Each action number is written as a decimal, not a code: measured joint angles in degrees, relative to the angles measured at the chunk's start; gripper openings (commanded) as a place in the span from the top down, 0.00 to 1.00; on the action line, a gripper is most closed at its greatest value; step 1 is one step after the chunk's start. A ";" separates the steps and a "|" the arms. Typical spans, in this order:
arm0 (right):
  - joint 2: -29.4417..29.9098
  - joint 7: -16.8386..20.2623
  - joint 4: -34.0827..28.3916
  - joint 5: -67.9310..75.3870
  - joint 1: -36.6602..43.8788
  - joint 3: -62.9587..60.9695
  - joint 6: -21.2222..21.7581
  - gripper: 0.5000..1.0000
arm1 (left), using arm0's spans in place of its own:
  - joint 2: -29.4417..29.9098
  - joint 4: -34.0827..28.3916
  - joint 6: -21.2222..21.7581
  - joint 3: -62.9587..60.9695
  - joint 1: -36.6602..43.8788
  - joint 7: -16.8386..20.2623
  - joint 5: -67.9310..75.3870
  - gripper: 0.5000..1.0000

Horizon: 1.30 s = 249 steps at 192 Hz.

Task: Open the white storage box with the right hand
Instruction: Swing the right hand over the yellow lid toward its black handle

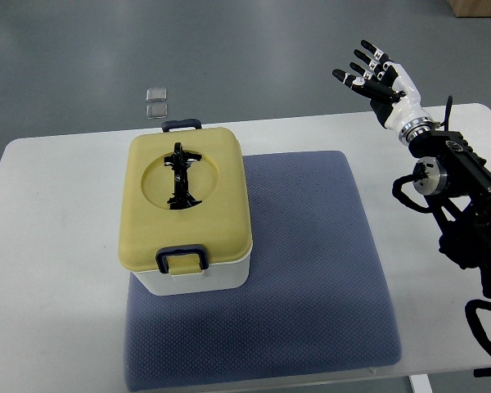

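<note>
I expect the pale yellow lid to come off in one piece when I raise the black handle, because matching dark latches sit at the near and far ends.
A white storage box with a pale yellow lid stands on the left part of a blue-grey mat. The lid is down, with a black carry handle lying in its round recess and dark latches at the near and far ends. My right hand is raised at the upper right, past the table's far edge, fingers spread and holding nothing. It is well to the right of the box and apart from it. The left arm does not show.
The mat lies on a white table. My right arm's black links and cables run along the table's right side. Two small clear squares lie on the grey floor beyond the table.
</note>
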State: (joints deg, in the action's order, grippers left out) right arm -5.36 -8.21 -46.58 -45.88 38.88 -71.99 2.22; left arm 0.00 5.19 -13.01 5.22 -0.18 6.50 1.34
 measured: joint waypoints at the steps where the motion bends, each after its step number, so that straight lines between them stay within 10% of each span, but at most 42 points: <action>1: 0.00 -0.01 0.00 -0.01 0.00 0.06 0.00 0.14 | 0.00 0.00 0.00 0.00 0.00 0.00 0.00 0.00; 64: -1.59 -1.69 -0.42 -0.07 2.27 7.68 0.72 0.15 | 0.00 0.00 0.00 0.00 -0.01 0.00 -0.01 0.00; 168: -10.49 -3.50 -8.26 -22.28 17.17 22.62 22.25 0.16 | 0.00 0.00 0.00 0.00 0.00 0.00 -0.03 0.00; 249: -9.93 -9.71 -13.80 -40.33 31.03 37.52 26.23 0.17 | 0.00 0.00 0.00 0.01 0.00 0.00 -0.03 0.00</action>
State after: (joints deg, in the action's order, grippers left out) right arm -15.29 -17.92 -60.38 -86.21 69.91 -34.47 28.45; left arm 0.00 5.19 -13.01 5.23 -0.17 6.50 1.31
